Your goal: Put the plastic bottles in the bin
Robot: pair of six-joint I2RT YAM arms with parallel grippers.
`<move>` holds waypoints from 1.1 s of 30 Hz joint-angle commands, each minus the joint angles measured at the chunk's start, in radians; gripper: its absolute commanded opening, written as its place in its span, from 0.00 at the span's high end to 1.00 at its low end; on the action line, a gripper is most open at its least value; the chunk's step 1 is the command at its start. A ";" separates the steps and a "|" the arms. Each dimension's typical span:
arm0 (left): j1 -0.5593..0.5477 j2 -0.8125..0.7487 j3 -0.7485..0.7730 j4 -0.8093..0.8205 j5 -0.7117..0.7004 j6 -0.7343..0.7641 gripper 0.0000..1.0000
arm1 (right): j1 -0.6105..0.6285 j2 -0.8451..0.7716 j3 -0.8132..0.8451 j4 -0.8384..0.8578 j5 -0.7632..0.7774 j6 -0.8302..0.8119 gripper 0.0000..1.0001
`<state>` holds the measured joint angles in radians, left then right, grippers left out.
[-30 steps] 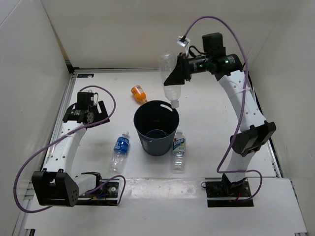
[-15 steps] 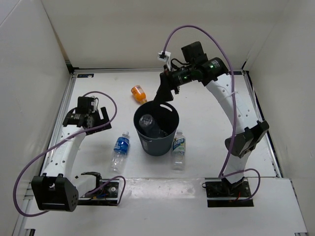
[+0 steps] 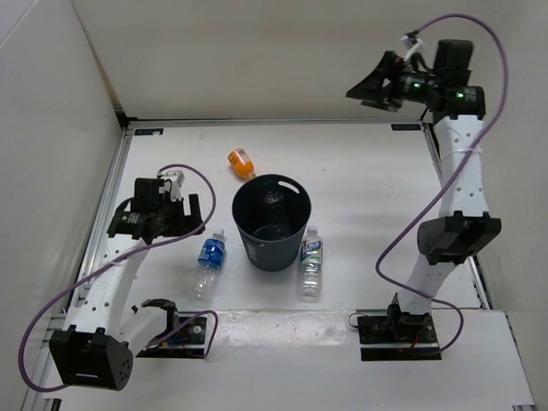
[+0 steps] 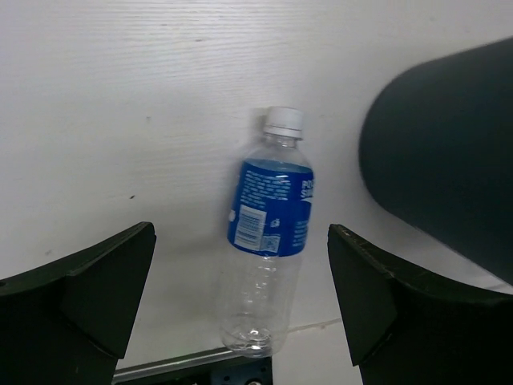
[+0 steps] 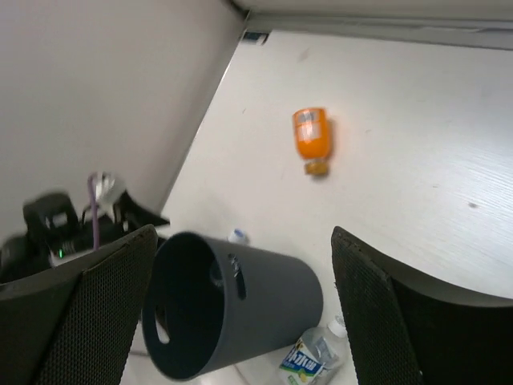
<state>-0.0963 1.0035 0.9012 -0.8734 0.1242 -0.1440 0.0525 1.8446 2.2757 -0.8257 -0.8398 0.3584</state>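
My gripper will lower the blue-labelled bottle (image 3: pixel 209 265) in, and the bottle will lean with its cap up near the bin's rim, because it looks about as long as the dark bin (image 3: pixel 271 224) is tall.
The dark bin (image 3: pixel 272 253) stands mid-table with a clear unlabelled bottle (image 3: pixel 272 208) inside it. An orange bottle (image 3: pixel 241 163) lies behind the bin, also in the right wrist view (image 5: pixel 310 136). A blue-labelled bottle (image 3: pixel 209 261) lies left of the bin, and a white-blue-labelled bottle (image 3: pixel 311 262) lies to its right. My left gripper (image 3: pixel 158 227) hovers open above the blue-labelled bottle (image 4: pixel 271 216), which shows between its fingers (image 4: pixel 96 297). My right gripper (image 3: pixel 366 87) is open and empty, raised high at the back right.
White walls close in the left, back and right sides. From the right wrist I see the bin (image 5: pixel 272 305), the white-blue bottle (image 5: pixel 309 357) and my left arm (image 5: pixel 56 233) near the left wall. The bin's side (image 4: pixel 449 160) is right of my left gripper.
My right gripper opened and dropped the clear bottle into the bin, then swung up and back to the right. My left gripper moved a little toward the blue-labelled bottle.
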 commanded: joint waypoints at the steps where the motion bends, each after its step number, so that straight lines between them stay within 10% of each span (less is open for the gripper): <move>1: -0.034 -0.013 -0.024 0.057 0.144 0.046 0.01 | -0.092 -0.059 -0.065 0.138 0.016 0.201 0.10; 25: -0.243 0.310 -0.183 0.191 -0.021 -0.249 0.01 | -0.197 -0.028 -0.165 0.234 -0.087 0.303 0.10; 28: -0.246 0.317 -0.176 0.189 -0.050 -0.253 0.07 | -0.195 -0.024 -0.166 0.247 -0.091 0.320 0.10; 33: -0.243 0.304 -0.139 0.139 -0.120 -0.244 0.47 | -0.186 -0.012 -0.170 0.275 -0.097 0.332 0.10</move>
<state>-0.3389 1.3296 0.7330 -0.7109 0.0715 -0.3912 -0.1429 1.8198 2.1078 -0.6090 -0.9024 0.6704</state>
